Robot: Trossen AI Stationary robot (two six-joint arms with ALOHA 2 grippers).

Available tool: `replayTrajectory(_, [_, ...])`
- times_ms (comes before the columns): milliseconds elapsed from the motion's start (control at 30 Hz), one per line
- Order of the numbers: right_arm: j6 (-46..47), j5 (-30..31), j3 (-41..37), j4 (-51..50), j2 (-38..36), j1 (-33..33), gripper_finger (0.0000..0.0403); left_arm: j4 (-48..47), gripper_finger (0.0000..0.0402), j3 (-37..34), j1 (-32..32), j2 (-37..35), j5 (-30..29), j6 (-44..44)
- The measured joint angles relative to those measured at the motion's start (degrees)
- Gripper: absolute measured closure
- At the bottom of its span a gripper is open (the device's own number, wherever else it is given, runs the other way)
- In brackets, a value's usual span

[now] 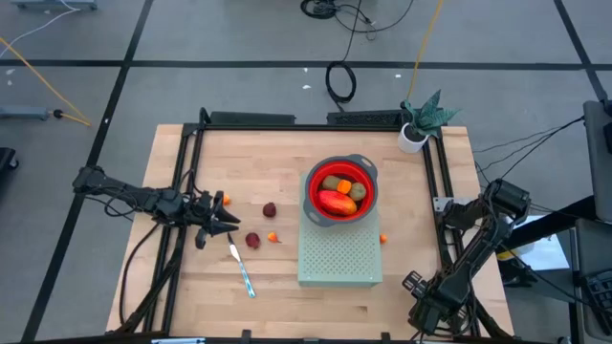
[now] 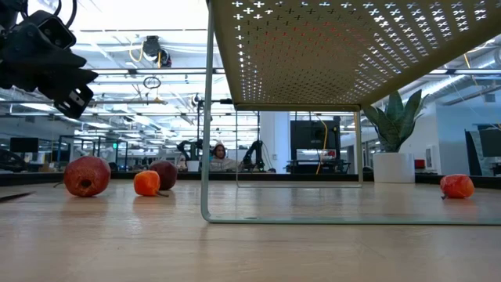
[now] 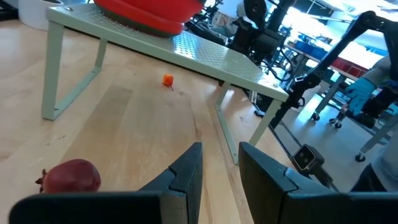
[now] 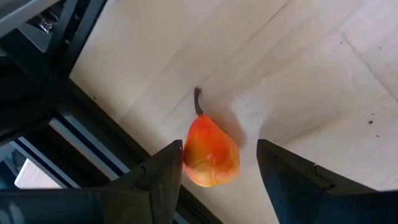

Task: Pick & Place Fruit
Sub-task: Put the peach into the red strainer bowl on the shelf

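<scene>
Next, my right gripper moves outward, turns its wrist and comes at the fruit (image 4: 211,157) from another angle, because the black frame rail (image 4: 107,134) is crowding one finger beside the pear-shaped fruit.
My right gripper (image 4: 219,145) hangs open above the table's near right corner, pointing steeply down. Its fingers stand on either side of a small orange-red, pear-shaped fruit (image 4: 211,153) with a dark stem, which lies on its side on the wood. I cannot see that they touch it. My left gripper (image 3: 221,171) waits slanting downward at the table's left, fingers slightly apart and nothing between them. A dark red ball (image 3: 69,177) lies just ahead of it. A red bowl (image 1: 367,177) holds an elongated red-orange fruit (image 1: 337,202), two brown-green ovals (image 1: 330,182) and an orange ball (image 1: 344,185).
The bowl stands on a pale green perforated stand (image 1: 339,253). Two dark red balls (image 1: 270,209) (image 1: 252,240), tiny orange balls (image 1: 274,237) (image 1: 383,239) (image 1: 225,199) and a blue-handled knife (image 1: 241,270) lie on the wood. A potted plant (image 1: 421,124) is at the far right. A black frame rail (image 4: 74,118) runs beside the pear-shaped fruit.
</scene>
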Motion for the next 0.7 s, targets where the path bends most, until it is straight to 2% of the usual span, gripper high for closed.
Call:
replayTrajectory(367, [-2.1,0.02,0.0,0.02,-0.02,0.0,0.0203,0.02,0.03,0.0,-0.02,0.0,2.3,0.0])
replayTrajectory(700, [-3.21,0.13,0.0,0.1,-0.02,-0.03,0.0242,-0.68,0.03,0.0,-0.02,0.0,2.3,0.02])
